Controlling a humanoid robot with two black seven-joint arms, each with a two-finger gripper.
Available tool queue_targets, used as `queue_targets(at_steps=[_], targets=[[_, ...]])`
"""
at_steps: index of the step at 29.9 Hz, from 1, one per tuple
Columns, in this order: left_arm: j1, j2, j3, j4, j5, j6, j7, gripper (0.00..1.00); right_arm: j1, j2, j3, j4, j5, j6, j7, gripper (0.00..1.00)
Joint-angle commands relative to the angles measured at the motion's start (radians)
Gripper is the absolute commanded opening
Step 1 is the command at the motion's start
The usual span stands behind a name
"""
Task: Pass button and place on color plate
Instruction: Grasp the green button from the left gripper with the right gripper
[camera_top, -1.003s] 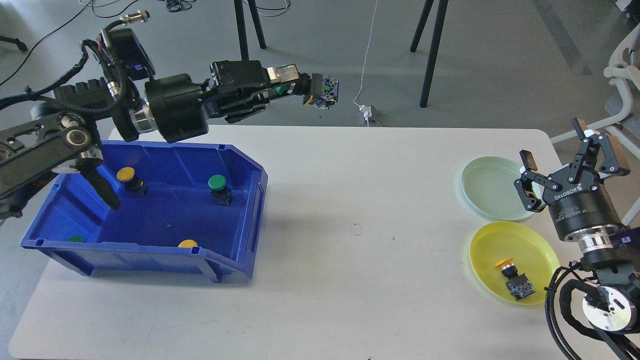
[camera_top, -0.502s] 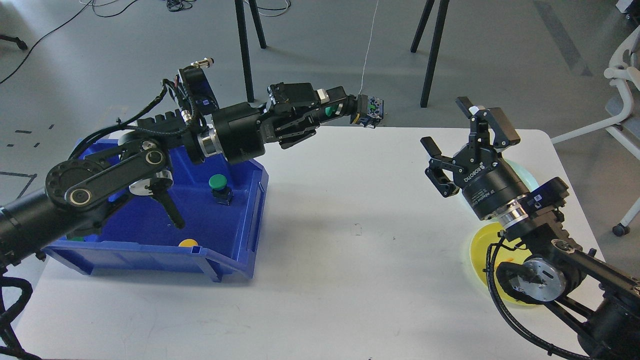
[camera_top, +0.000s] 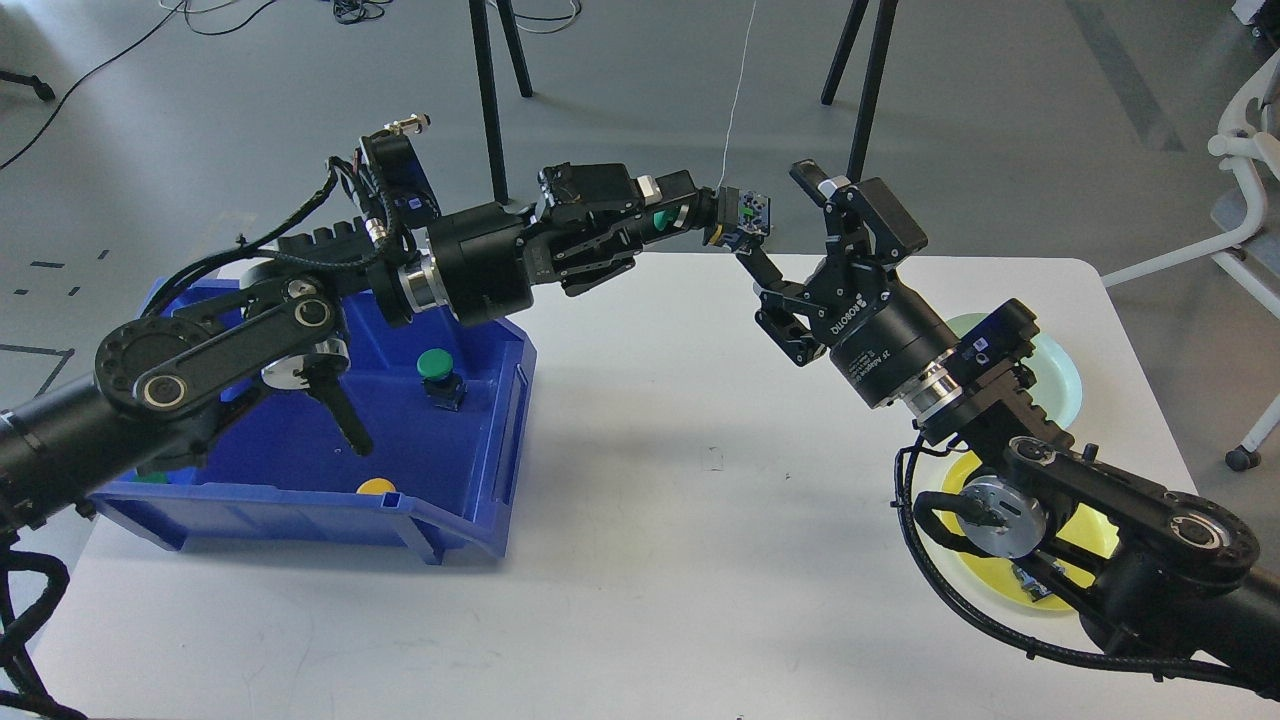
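Note:
The green-capped button (camera_top: 666, 220) will come off in one piece, with its cap outward, when I carry it away, because the contact block (camera_top: 752, 214) sticks out beyond my left gripper.
My left gripper (camera_top: 700, 212) is shut on a green-capped button (camera_top: 742, 213) and holds it out level above the table's far edge, its contact block pointing right. My right gripper (camera_top: 771, 215) is open, with one finger above and one below, right at the button's free end. I cannot tell whether it touches. The pale green plate (camera_top: 1066, 372) and the yellow plate (camera_top: 1000, 577) lie at the right, both largely covered by my right arm. A button lying in the yellow plate (camera_top: 1033, 587) is mostly hidden.
A blue bin (camera_top: 300, 497) stands at the left under my left arm. It holds a green button (camera_top: 438, 370) and a yellow one (camera_top: 376, 487). Black tripod legs (camera_top: 865, 100) stand on the floor beyond the table.
My right arm has swung left and up from the plates until its open fingers reach the held button. My left arm carried the button right earlier and has hardly moved since.

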Motion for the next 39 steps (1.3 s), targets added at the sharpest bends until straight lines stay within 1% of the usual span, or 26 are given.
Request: queue_targets(at_steps=[1, 8, 13, 17, 22, 27, 35, 37, 39], targets=[[0.0, 0.0, 0.0, 0.002, 0.0, 0.0, 0.0, 0.03, 0.013, -0.001, -0.04, 0.003, -0.003, 0.006, 0.0, 0.95], [0.0, 0.0, 0.0, 0.002, 0.0, 0.0, 0.0, 0.03, 0.038, 0.004, -0.077, 0.004, -0.004, 0.007, 0.0, 0.92], [0.0, 0.0, 0.0, 0.003, -0.002, 0.0, 0.0, 0.03, 0.05, 0.01, -0.076, 0.003, 0.002, 0.007, 0.0, 0.77], [-0.002, 0.001, -0.002, 0.006, -0.004, 0.0, 0.0, 0.03, 0.053, 0.011, -0.076, 0.003, 0.002, 0.006, 0.0, 0.7], [0.0, 0.001, -0.002, 0.006, -0.004, 0.0, 0.0, 0.03, 0.063, 0.015, -0.073, 0.003, 0.008, 0.007, 0.0, 0.65], [-0.002, 0.001, -0.002, 0.008, -0.004, 0.0, 0.0, 0.03, 0.066, 0.01, -0.067, 0.004, 0.009, 0.007, 0.0, 0.56], [0.0, -0.002, 0.0, 0.006, -0.004, 0.0, 0.0, 0.04, 0.066, 0.01, -0.06, 0.004, 0.008, 0.007, 0.0, 0.29], [0.0, -0.003, 0.0, 0.008, -0.004, 0.0, 0.0, 0.07, 0.066, 0.011, -0.057, 0.004, 0.008, 0.006, 0.0, 0.22], [0.0, -0.003, 0.0, 0.006, -0.004, 0.0, 0.0, 0.07, 0.066, 0.008, -0.056, 0.004, 0.008, 0.006, 0.0, 0.18]])
